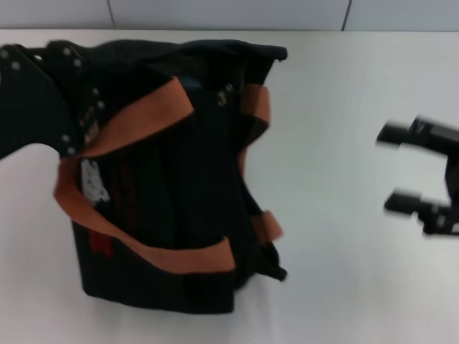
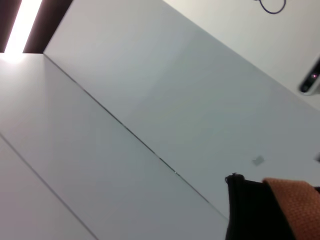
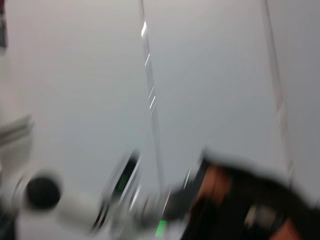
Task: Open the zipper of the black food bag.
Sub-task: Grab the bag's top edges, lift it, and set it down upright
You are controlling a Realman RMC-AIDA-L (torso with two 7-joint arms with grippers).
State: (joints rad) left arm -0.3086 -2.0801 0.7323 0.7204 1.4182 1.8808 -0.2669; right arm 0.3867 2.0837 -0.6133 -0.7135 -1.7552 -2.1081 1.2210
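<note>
The zipper's silver pull (image 1: 222,97) lies across the bag from my left gripper, so next my right gripper comes in beside the bag's far handle (image 1: 255,104) while my left gripper steadies the bag.
The black food bag (image 1: 172,201) with orange-brown handles (image 1: 143,118) stands on the white table, left of centre in the head view. A small silver pull (image 1: 224,94) shows on the zipper near the bag's far upper end. My left gripper (image 1: 72,140) grips the bag's left far corner, and its wrist hides how it meets the fabric. A corner of the bag (image 2: 260,210) also shows in the left wrist view. My right gripper (image 1: 396,168) hovers open over the table to the right of the bag, well apart from it. The bag (image 3: 250,200) appears blurred in the right wrist view.
The white table (image 1: 337,272) stretches to the right of and in front of the bag. A pale panelled wall (image 1: 229,13) runs along the table's far edge.
</note>
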